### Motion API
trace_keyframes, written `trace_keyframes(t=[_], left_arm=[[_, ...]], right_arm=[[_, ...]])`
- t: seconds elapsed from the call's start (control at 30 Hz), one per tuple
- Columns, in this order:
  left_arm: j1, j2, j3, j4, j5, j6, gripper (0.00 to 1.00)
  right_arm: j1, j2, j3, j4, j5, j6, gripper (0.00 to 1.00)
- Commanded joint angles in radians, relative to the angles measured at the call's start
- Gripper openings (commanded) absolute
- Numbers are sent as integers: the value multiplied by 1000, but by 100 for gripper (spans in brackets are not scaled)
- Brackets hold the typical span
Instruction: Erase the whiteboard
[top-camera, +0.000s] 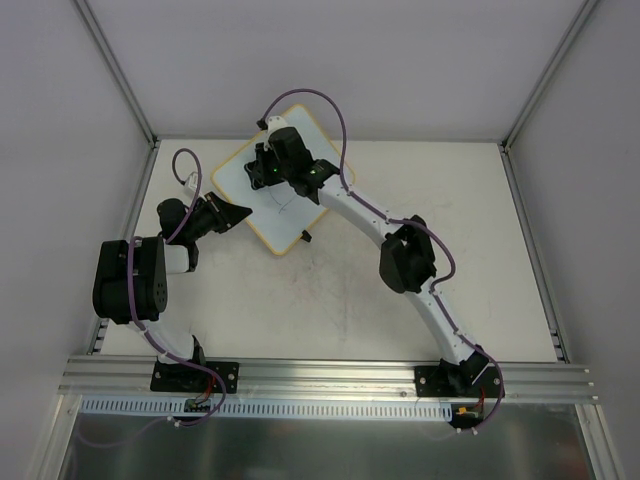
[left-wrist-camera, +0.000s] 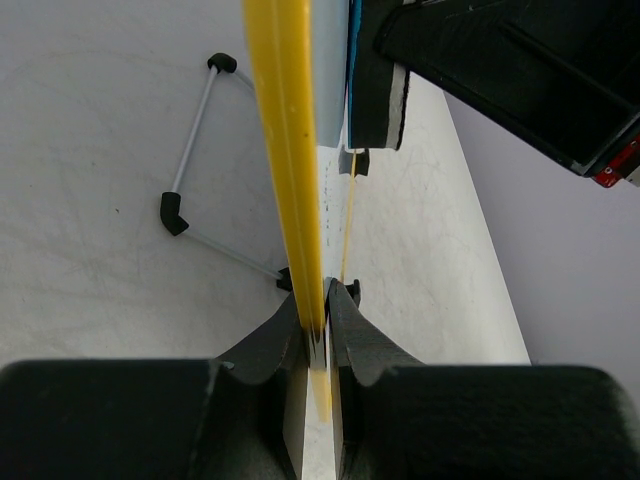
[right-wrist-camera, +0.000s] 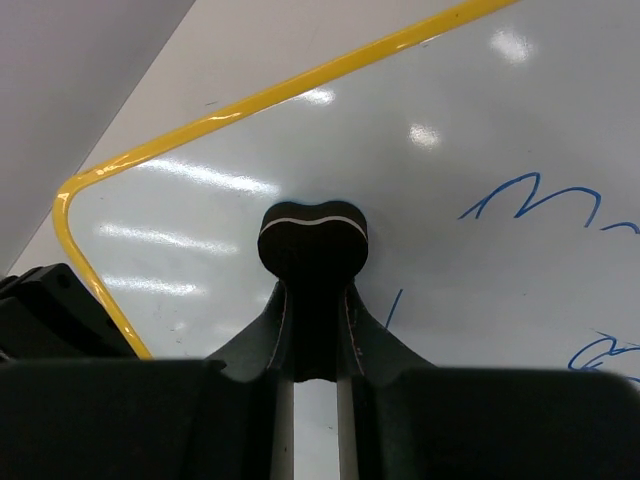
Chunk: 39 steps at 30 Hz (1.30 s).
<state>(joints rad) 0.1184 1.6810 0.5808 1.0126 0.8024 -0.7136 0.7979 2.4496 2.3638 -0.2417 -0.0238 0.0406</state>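
Next, my right gripper sweeps the eraser back toward the whiteboard's far corner (top-camera: 298, 108), because the eraser is on clean surface near the yellow frame's corner (right-wrist-camera: 72, 188), past the blue marks.
The whiteboard (top-camera: 232, 172) lies turned like a diamond at the back of the table, with a yellow frame (right-wrist-camera: 250, 100) and blue pen marks (right-wrist-camera: 540, 195). My left gripper (top-camera: 240, 213) is shut on its lower-left edge; the left wrist view shows the yellow frame (left-wrist-camera: 285, 130) pinched between the jaws of this gripper (left-wrist-camera: 322, 300). My right gripper (top-camera: 262, 172) is over the board's left part, shut on a dark eraser (right-wrist-camera: 313, 232) that rests against the white surface. The eraser (left-wrist-camera: 378, 90) also shows in the left wrist view, beside the board's face.
A thin grey wire stand with black ends (left-wrist-camera: 190, 160) lies on the table under the board's raised edge. A black clip foot (top-camera: 307, 237) sits at the board's near edge. Grey enclosure walls stand left, right and behind. An aluminium rail (top-camera: 330, 375) runs along the near edge.
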Motion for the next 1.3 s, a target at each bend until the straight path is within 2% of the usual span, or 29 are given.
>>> trace_keyframes(t=[0.0, 0.1, 0.37, 0.87, 1.03, 1.27], left_arm=[[-5, -6, -10, -14, 23, 85, 0], [-5, -6, -10, -16, 32, 83, 0], [-5, -4, -10, -28, 66, 85, 0], [-5, -1, -4, -46, 89, 94, 0], [-6, -1, -1, -45, 96, 94, 0], [-10, -1, 2, -46, 115, 85, 0]], right_arm=[[6, 17, 40, 9, -7, -16, 0], [-14, 19, 43, 4, 54, 11, 0], [-107, 22, 52, -31, 102, 73, 0], [-247, 65, 43, -151, 47, 130, 0], [-246, 54, 43, -136, 35, 111, 1], [-215, 31, 45, -12, -28, 102, 0]])
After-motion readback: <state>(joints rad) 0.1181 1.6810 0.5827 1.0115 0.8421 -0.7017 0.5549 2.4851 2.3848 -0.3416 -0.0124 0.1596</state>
